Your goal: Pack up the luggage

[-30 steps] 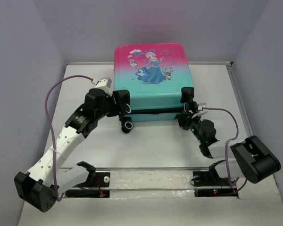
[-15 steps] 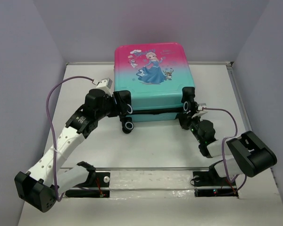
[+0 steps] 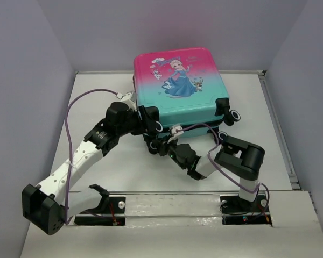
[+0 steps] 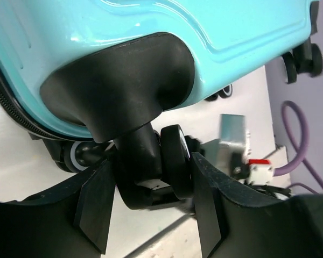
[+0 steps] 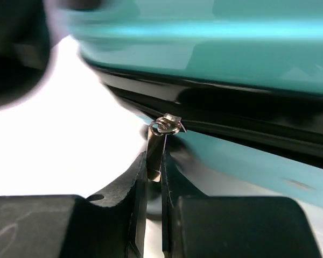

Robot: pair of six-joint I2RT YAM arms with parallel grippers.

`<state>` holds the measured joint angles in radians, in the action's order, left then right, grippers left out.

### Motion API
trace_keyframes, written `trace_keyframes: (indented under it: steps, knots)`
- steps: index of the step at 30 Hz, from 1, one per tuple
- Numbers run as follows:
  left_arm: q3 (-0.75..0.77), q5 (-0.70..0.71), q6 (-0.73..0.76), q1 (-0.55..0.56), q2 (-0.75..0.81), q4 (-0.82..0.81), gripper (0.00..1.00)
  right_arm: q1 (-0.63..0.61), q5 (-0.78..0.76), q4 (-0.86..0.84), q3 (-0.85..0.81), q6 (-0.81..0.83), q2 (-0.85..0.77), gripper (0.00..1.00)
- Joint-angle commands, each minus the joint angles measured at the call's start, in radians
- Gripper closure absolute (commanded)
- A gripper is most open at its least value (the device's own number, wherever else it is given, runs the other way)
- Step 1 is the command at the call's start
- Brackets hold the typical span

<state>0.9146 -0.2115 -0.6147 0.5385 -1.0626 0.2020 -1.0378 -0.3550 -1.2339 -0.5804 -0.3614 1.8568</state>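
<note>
My right gripper should keep pulling the zipper pull [image 5: 160, 134] it is holding toward the luggage's corner [image 3: 146, 138] and let go there, since my left gripper is keeping the black wheel steady.
The luggage [image 3: 177, 102], pink-to-teal with a princess print, lies flat at the back middle of the table, closed. My left gripper [image 3: 152, 122] is at its front left corner, shut on a black wheel [image 4: 175, 161] and its caster, under the teal shell [image 4: 151, 32]. My right gripper [image 3: 169, 146] is at the front edge near that same corner. In the right wrist view it [image 5: 154, 172] is shut on the metal zipper pull [image 5: 155, 153], which hangs from the black zipper trim [image 5: 231, 107].
Another wheel [image 3: 234, 115] sticks out at the luggage's front right corner. Grey walls close in the table on the left, back and right. The arm bases sit on a rail [image 3: 172, 207] at the near edge. A purple cable [image 3: 70, 123] loops over the left arm.
My right gripper has swept left along the front edge from the right corner to near the left corner. The luggage has turned and shifted a little to the right, and my left gripper moved with it.
</note>
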Motion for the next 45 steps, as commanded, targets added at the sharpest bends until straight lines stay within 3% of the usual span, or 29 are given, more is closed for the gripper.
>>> trace_keyframes:
  steps: [1,10,14,17,18,19,22,27,32,35,38,45]
  knots:
    - [0.119,-0.229,-0.008,0.06,0.004,-0.498,0.94,-0.119,0.172,-0.03,-0.114,-0.017,0.062,0.93]
    - [0.187,-0.229,-0.059,0.061,0.01,-0.516,0.94,-0.199,0.389,-0.14,-0.383,-0.152,0.245,0.93]
    - [0.126,-0.207,-0.109,0.087,0.015,-0.578,0.94,-0.199,0.326,-0.236,-0.444,-0.254,0.323,0.93]
    - [0.099,-0.175,-0.103,0.106,0.021,-0.587,0.94,-0.199,0.246,-0.313,-0.37,-0.263,0.295,0.92]
    - [0.089,-0.166,-0.099,0.107,0.021,-0.587,0.94,-0.199,0.229,-0.32,-0.273,-0.252,0.245,0.87]
    - [0.086,-0.154,-0.092,0.107,0.021,-0.579,0.94,-0.199,0.199,-0.308,-0.219,-0.234,0.211,0.65]
    - [0.078,-0.108,-0.05,0.107,0.016,-0.541,0.94,-0.199,0.119,-0.208,0.0,-0.215,0.041,0.31]
    - [0.018,-0.094,-0.069,0.107,0.013,-0.579,0.94,-0.199,0.064,0.226,0.174,-0.166,-0.285,0.19]
    - [-0.023,-0.1,-0.123,0.113,0.015,-0.651,0.94,-0.176,0.076,0.684,0.145,-0.082,-0.641,0.12]
    - [-0.051,-0.085,-0.157,0.117,0.032,-0.687,0.92,-0.15,0.05,0.754,0.111,-0.025,-0.779,0.06]
    - [-0.065,-0.083,-0.181,0.117,0.05,-0.71,0.89,-0.068,0.065,0.754,0.076,-0.004,-0.808,0.05]
    - [-0.085,-0.092,-0.188,0.121,0.072,-0.711,0.84,0.056,0.125,0.731,-0.123,0.068,-0.639,0.02]
